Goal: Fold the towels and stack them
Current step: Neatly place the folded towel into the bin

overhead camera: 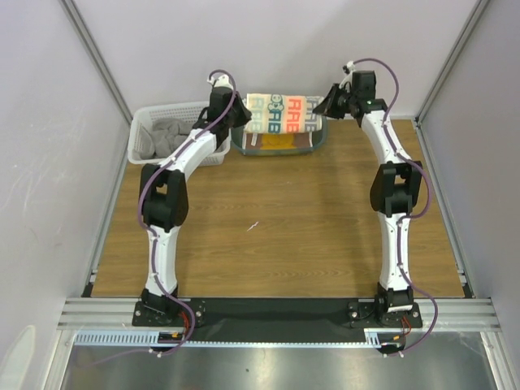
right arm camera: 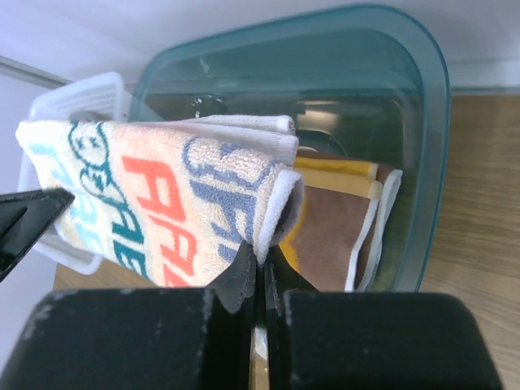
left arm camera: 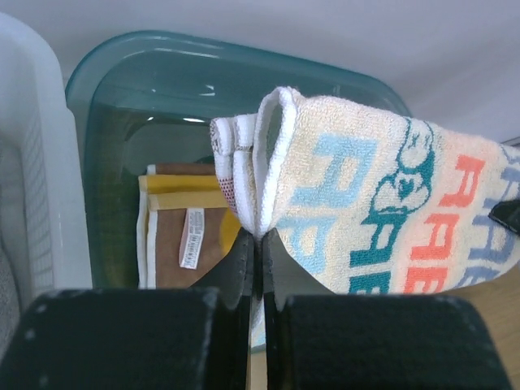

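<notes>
The white towel hangs stretched above the folded brown towel, so the robot's left gripper should go on lowering it together with the right gripper until it lies there, and then let go.
The folded white towel with printed letters hangs stretched between my two grippers above the teal tub. My left gripper is shut on its left end. My right gripper is shut on its right end. The brown towel with orange edge lies folded in the tub below; it shows in the left wrist view and in the right wrist view. The grey towel lies crumpled in the white basket.
The white lattice basket stands at the back left, against the tub. White walls close the back and both sides. The wooden table stretches from the tub to the arm bases.
</notes>
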